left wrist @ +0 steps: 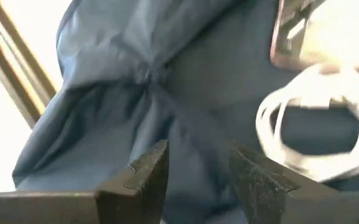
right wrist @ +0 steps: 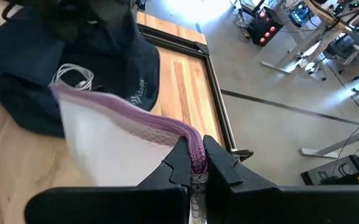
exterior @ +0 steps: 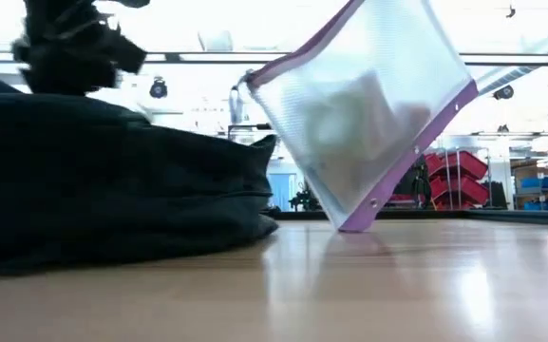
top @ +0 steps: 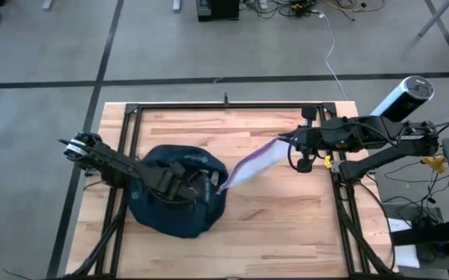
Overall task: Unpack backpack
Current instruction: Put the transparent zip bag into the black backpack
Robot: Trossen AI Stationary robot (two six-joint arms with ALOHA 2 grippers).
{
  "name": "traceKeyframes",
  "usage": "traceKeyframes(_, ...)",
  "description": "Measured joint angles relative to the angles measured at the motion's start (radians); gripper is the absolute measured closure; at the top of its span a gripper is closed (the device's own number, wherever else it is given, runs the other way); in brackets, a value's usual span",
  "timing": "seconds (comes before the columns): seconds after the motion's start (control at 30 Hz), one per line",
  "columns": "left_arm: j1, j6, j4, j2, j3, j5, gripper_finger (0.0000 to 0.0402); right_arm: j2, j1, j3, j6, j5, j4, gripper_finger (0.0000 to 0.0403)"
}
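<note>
The backpack [top: 140,204] is near the black frame on the left gripper's side, so the robot's left gripper should move the backpack toward the table's middle [top: 243,198] before the transparent zip bag is put into it.
The dark navy backpack [top: 176,194] lies on the wooden table, left of centre, its opening up. My left gripper [left wrist: 198,163] is over the backpack [top: 199,187], fingers open over dark blue fabric. A coiled white cable [left wrist: 316,130] lies inside the backpack beside it. My right gripper [top: 288,141] is raised right of centre, shut on a clear zip pouch with purple edges [top: 251,163]. The pouch slopes down toward the backpack. In the low view its lower corner [exterior: 354,226] reaches the table top. My left gripper stands over the backpack's fabric [left wrist: 191,124]; I cannot tell whether its fingers touch it. My right gripper pinches the pouch's purple edge [right wrist: 195,149] at an upper corner between its two fingers, slanting down from the table's right side. The pouch hangs tilted below the fingers.
A black metal frame [top: 232,107] runs along the table's edges. There is bare wood near the front edge and right of the backpack [top: 286,225]. Beyond the table are a grey floor, cables and shelving.
</note>
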Motion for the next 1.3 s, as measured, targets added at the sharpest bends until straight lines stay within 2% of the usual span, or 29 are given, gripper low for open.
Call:
traceKeyframes(0.1,0.084,0.073,0.168,0.000,-0.078,-0.022,0.0246,-0.019,0.000,0.000,0.003,0.041,-0.018,0.0403)
traceKeyframes(0.17,0.146,0.146,0.337,0.000,-0.130,-0.056,0.0246,-0.040,0.000,0.001,0.004,0.073,-0.028,0.0403)
traceKeyframes(0.3,0.257,0.383,0.840,0.001,-0.221,-0.069,0.0246,-0.087,0.000,0.001,0.013,0.151,-0.036,0.0403)
traceKeyframes(0.4,0.299,0.566,1.178,0.029,-0.236,0.035,0.0246,-0.137,-0.006,0.003,0.030,0.281,-0.071,0.0403)
traceKeyframes(0.47,0.301,0.664,1.244,0.062,-0.201,0.125,0.0246,-0.172,-0.020,0.004,0.057,0.354,-0.100,0.0403)
traceKeyframes(0.57,0.270,0.790,1.170,0.123,-0.095,0.242,0.0246,-0.227,-0.041,0.005,0.122,0.363,-0.151,0.0403)
traceKeyframes(0.67,0.206,0.852,1.015,0.192,0.056,0.310,0.0246,-0.272,-0.045,0.004,0.194,0.364,-0.196,0.0403)
traceKeyframes(0.8,0.121,0.874,0.642,0.251,0.306,0.204,0.0246,-0.320,-0.044,-0.023,0.244,0.365,-0.207,0.0403)
traceKeyframes(0.9,0.084,0.852,0.299,0.259,0.459,-0.002,0.0246,-0.333,-0.044,-0.047,0.265,0.362,-0.206,0.0403)
traceKeyframes(1.0,0.068,0.750,0.057,0.245,0.572,-0.112,0.0246,-0.324,-0.044,-0.062,0.268,0.348,-0.192,0.0403)
traceKeyframes(1.13,0.058,0.499,-0.210,0.186,0.646,-0.134,0.0246,-0.291,-0.044,-0.078,0.226,0.294,-0.110,0.0403)
traceKeyframes(1.2,0.053,0.364,-0.238,0.141,0.627,-0.114,0.0246,-0.265,-0.043,-0.081,0.200,0.274,-0.077,0.0403)
traceKeyframes(1.3,0.048,0.172,-0.223,0.058,0.543,-0.001,0.0246,-0.237,-0.043,-0.081,0.169,0.271,-0.050,0.0403)
